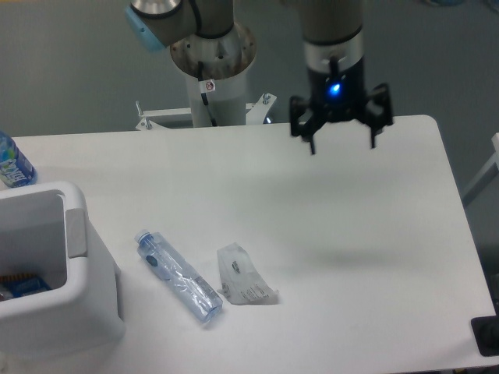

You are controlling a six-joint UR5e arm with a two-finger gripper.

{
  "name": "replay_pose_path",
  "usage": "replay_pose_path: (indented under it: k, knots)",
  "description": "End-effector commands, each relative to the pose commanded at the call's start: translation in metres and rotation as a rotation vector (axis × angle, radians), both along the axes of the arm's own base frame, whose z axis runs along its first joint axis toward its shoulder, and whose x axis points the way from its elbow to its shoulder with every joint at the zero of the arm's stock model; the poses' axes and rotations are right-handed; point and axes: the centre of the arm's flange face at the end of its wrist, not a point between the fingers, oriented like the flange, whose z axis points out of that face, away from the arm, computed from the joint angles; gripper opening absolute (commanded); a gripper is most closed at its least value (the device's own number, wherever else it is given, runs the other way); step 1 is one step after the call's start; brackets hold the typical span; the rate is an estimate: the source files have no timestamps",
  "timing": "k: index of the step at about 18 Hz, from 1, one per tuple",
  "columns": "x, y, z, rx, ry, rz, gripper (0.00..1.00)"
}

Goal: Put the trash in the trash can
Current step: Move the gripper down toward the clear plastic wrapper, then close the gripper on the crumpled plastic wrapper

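Observation:
My gripper will have the clear wrapper [242,276] hanging spread out below it during the carry, since the wrapper lies thin and creased with a wide lower end [253,297].
A crushed clear bottle [178,276] with a blue cap lies flat on the white table [312,226], left of centre near the front. Just right of it lies a flat clear printed wrapper [245,275]. These two are the trash. The white boxy trash can [54,273] stands at the front left, its opening facing up. My gripper [342,144] hangs open above the table's back right part, far from both pieces, with nothing between its fingers.
An upright bottle with a bright blue label [13,162] stands at the table's left edge behind the trash can. The arm's base column [212,70] rises behind the back edge. Something blue lies inside the can [27,286].

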Motion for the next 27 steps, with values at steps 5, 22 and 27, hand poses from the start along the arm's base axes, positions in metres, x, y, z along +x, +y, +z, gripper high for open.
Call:
replay_pose_path:
  k: [5,22,27]
  knots:
    - [0.007,0.038,-0.051,0.016,-0.136,0.076,1.00]
    - [0.002,0.092,-0.163,-0.009,-0.321,0.194,1.00]
    - [0.005,0.107,-0.181,-0.007,-0.316,0.183,1.00]
